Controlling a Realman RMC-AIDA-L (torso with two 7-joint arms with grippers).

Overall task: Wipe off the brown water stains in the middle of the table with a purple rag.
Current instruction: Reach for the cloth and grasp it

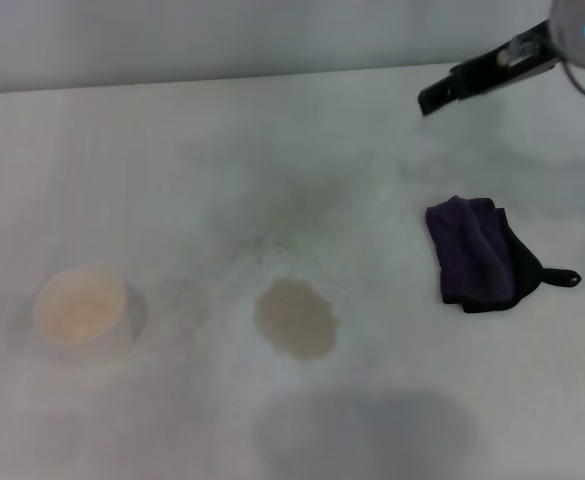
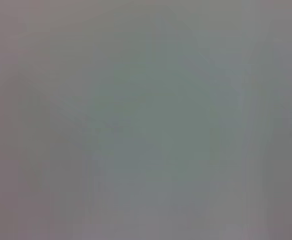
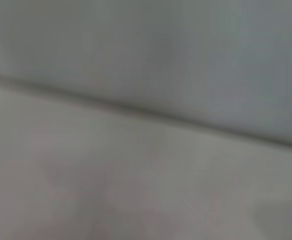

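My right gripper has a clear way to the purple rag (image 1: pixel 472 255). I keep going down toward the rag's far end (image 1: pixel 474 220) until my fingers close on it.
The purple rag (image 1: pixel 480 257) lies folded on the white table (image 1: pixel 172 160) at the right, on top of a flat black tool with its handle pointing right. The brown water stain (image 1: pixel 294 318) is a tan oval patch near the middle front of the table, left of the rag. My right gripper (image 1: pixel 437 97) reaches in from the top right corner, up above the table and behind the rag, touching nothing. My left gripper is out of view. The left wrist view shows only a blank grey surface. The right wrist view shows only the table and its far edge.
A white paper cup (image 1: pixel 80 310) stands at the front left, left of the stain. A faint grey speckled smudge (image 1: pixel 302 215) lies behind the stain. A soft shadow falls on the table's front edge (image 1: pixel 362 430).
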